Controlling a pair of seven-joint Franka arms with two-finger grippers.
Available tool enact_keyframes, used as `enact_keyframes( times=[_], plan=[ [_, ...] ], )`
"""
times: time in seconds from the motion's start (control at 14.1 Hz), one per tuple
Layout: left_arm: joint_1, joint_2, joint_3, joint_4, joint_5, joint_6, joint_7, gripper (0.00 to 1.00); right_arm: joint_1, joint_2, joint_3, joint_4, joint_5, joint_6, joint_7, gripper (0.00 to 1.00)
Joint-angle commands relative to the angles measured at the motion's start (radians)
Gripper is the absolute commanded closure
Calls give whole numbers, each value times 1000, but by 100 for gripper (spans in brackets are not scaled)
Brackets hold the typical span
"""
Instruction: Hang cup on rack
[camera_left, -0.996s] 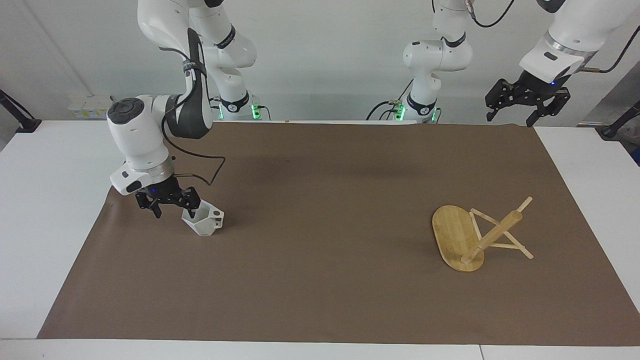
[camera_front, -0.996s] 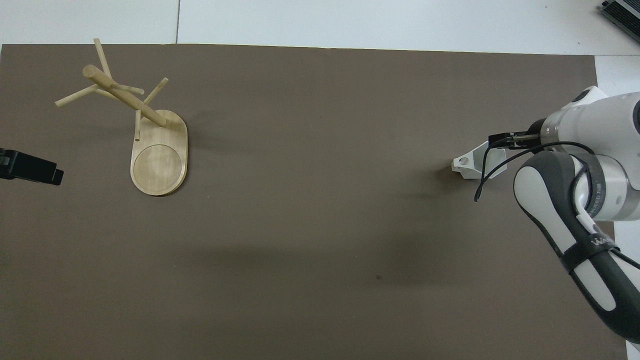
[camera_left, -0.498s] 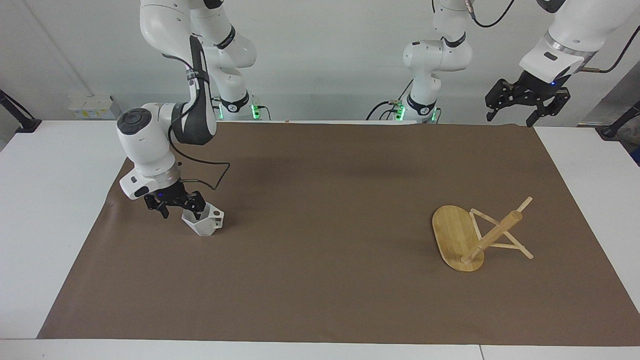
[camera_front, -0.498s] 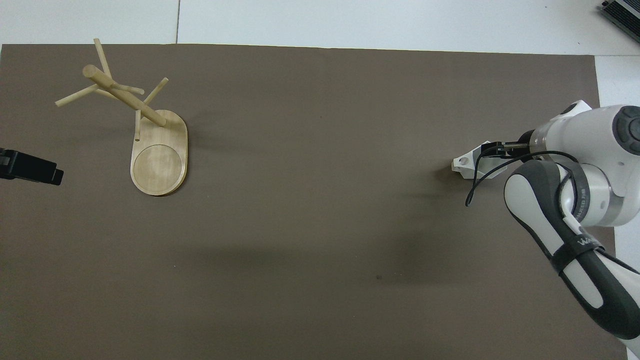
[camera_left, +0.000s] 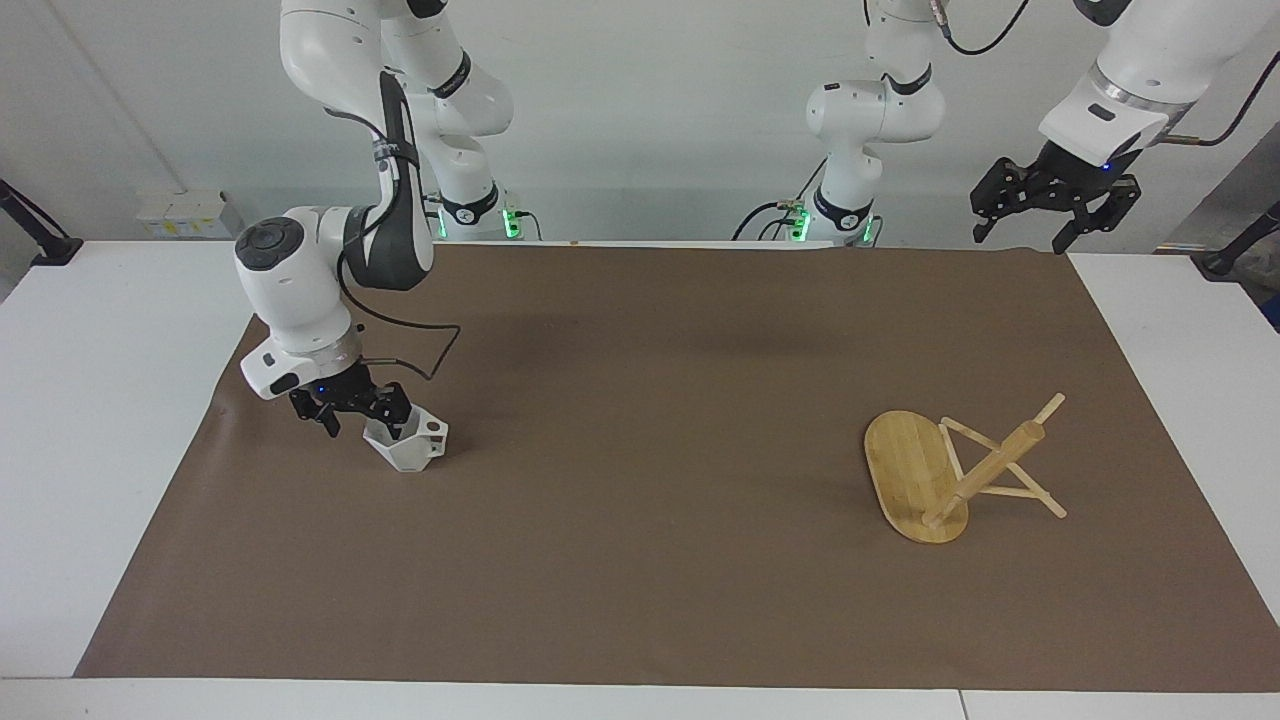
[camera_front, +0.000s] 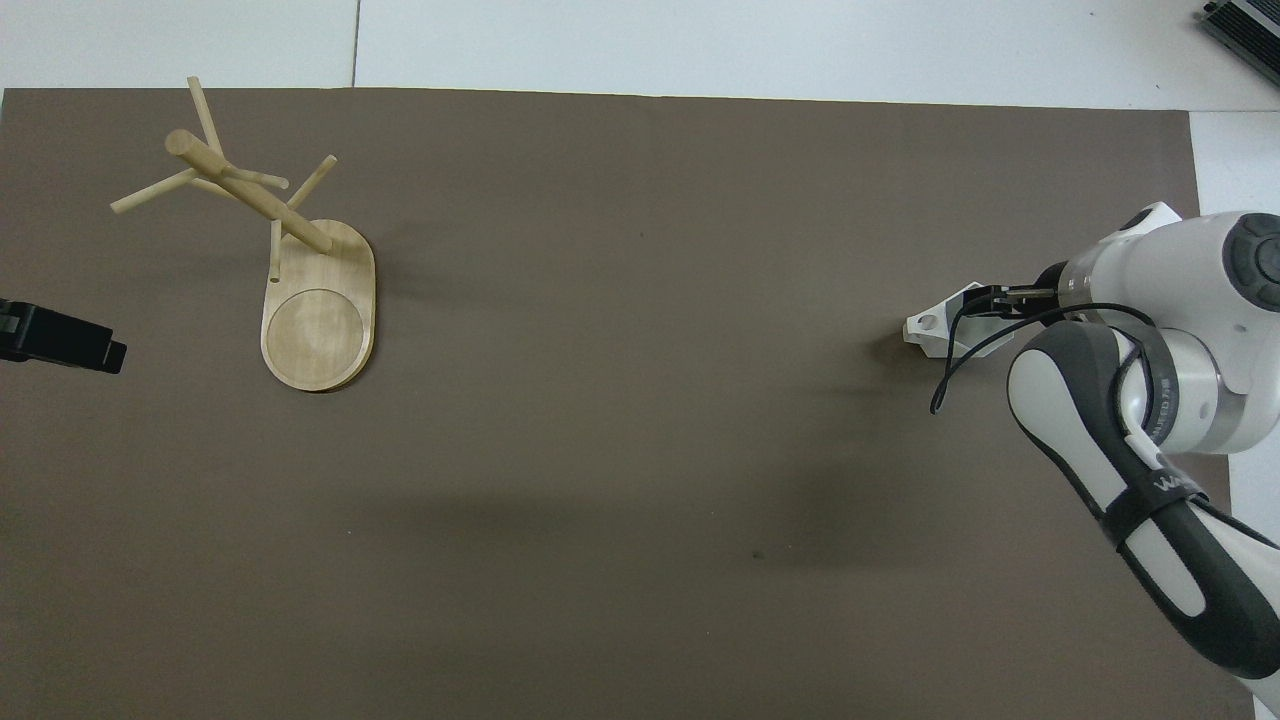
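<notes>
Next, my right gripper picks up the cup (camera_front: 930, 326) and passes it to my left gripper, because the rack (camera_front: 314, 274) is on my left gripper's side, far from the cup.
The white faceted cup (camera_left: 410, 447) stands on the brown mat at the right arm's end of the table, mouth up, handle toward the table's middle; it also shows in the overhead view (camera_front: 937, 328). My right gripper (camera_left: 352, 410) is low at the cup, open, with one finger at the cup's rim and the other outside it. The bamboo rack (camera_left: 915, 475) stands upright on its oval base at the left arm's end; it also shows in the overhead view (camera_front: 318, 320). My left gripper (camera_left: 1050, 215) waits open, raised over the mat's corner by its base.
The brown mat (camera_left: 650, 480) covers most of the white table (camera_left: 100, 420). The right arm's cable loops above the cup.
Since a second ago my right gripper has come down and closer to the cup's rim; in the last half second it has hardly moved. The cup, rack and left arm have not moved.
</notes>
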Motion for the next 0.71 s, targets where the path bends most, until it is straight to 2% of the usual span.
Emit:
enact_keyframes(
  times=[0.0, 0.28, 0.64],
  plan=[
    [60, -39, 0, -38, 15, -54, -5, 0, -14, -6, 10, -17, 10, 26, -4, 28],
    [105, -39, 4, -38, 15, -49, -2, 0, -13, -7, 12, -17, 10, 24, -4, 51],
    [97, -40, 0, -28, 12, -35, 2, 0, -13, -6, 13, -15, 10, 23, 2, 87]
  ],
)
